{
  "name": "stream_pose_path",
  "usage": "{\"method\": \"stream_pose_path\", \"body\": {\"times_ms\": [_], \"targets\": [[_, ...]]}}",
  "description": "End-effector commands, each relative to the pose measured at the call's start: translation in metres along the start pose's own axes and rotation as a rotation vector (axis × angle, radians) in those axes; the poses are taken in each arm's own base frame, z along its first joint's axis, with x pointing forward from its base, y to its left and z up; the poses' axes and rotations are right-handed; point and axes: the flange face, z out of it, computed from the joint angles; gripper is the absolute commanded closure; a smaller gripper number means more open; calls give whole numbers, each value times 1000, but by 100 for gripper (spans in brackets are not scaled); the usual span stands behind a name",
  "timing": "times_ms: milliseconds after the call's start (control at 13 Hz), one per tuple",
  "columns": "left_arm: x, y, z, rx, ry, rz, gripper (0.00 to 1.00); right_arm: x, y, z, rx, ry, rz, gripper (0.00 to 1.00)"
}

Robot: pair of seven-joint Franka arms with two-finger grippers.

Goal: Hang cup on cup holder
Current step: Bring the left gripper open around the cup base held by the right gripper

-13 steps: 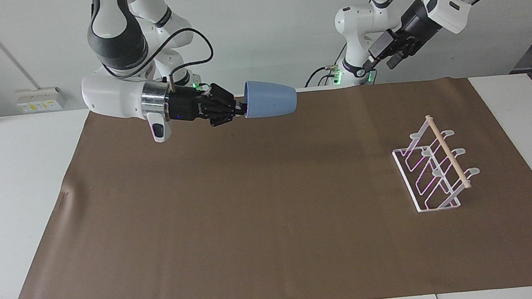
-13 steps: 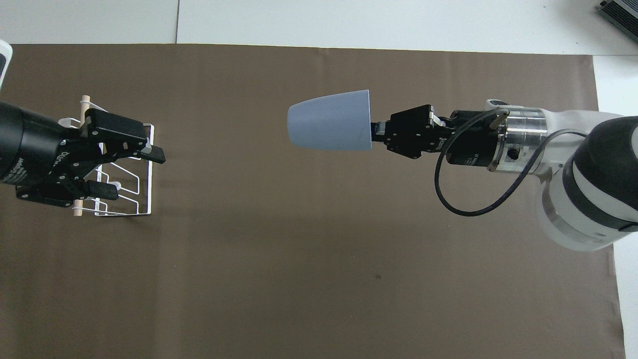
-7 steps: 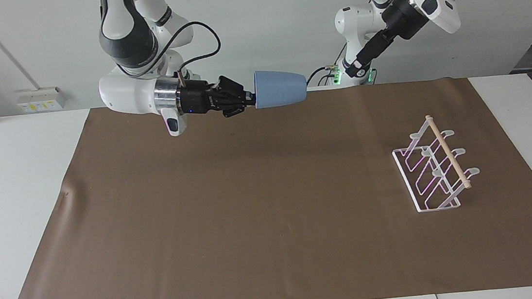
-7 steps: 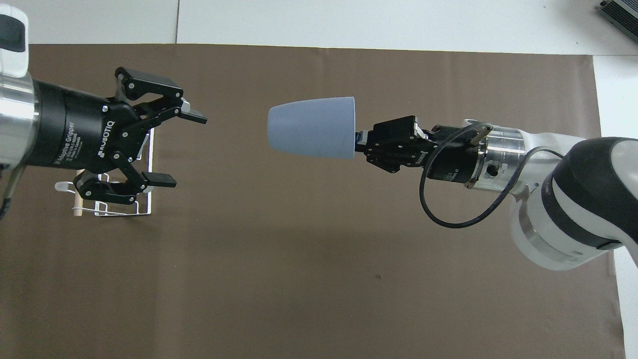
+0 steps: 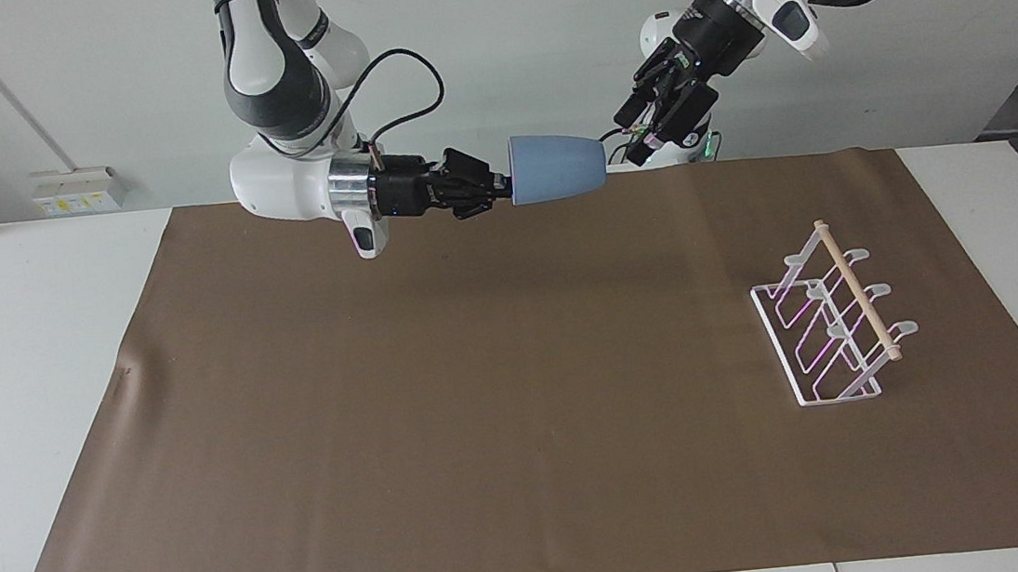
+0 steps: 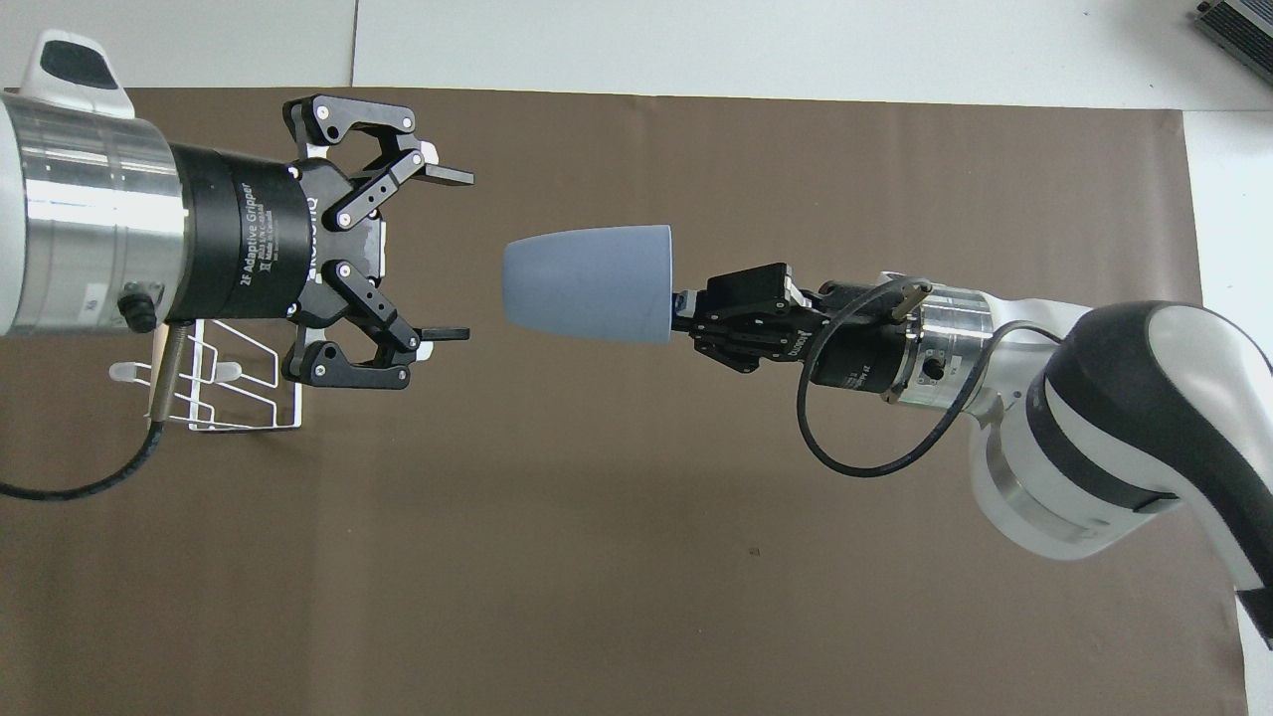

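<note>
I expect the light-blue cup (image 6: 587, 284) to rest tilted over one of the cup holder's capped pegs (image 6: 226, 371) when I slide the cup's opening on, because the pegs slant sideways.
The light-blue cup (image 5: 558, 166) is held on its side in the air, base pointing toward the left arm's end of the table; it also shows in the overhead view (image 6: 587, 283). My right gripper (image 5: 507, 185) is shut on the cup's rim (image 6: 681, 308). My left gripper (image 5: 628, 137) is open and faces the cup's base with a small gap between them (image 6: 455, 256). The white wire cup holder (image 5: 835, 320) with its wooden dowel stands on the mat toward the left arm's end. In the overhead view the cup holder (image 6: 234, 393) is partly covered by the left gripper.
A brown mat (image 5: 483, 401) covers most of the white table. A wall socket box (image 5: 78, 190) sits at the table's edge near the right arm's end.
My right gripper has carried the cup toward the left arm's end. My left gripper has swung from over the cup holder toward the cup and now faces its base, still open.
</note>
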Motion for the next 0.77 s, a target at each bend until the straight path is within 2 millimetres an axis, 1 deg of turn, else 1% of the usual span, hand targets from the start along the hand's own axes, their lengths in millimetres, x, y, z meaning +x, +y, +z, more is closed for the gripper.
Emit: {"method": "stream_pose_path", "body": {"times_ms": [0,77,153,230,307,460,690], "targets": [[-10,-8,15,-9,-3,-104,0,-5,7,-3,18,18,-24,100],[-11,-15,25,14,3,-123,0,-6,9,-3,16,18,-26,100],[-16,-23,28,19,6,-137,0,-6,9,-4,16,18,-26,100],[-12,-25,32,19,9,-170,0,-6,9,-4,15,20,-26,100],[-13,-24,31,6,6,-200,0,-6,9,-4,13,20,-27,100],[-8,-22,35,-12,5,-234,0,-4,10,-5,7,25,-28,100],[2,-25,46,-41,4,-276,0,-4,10,-6,6,25,-31,100]]}}
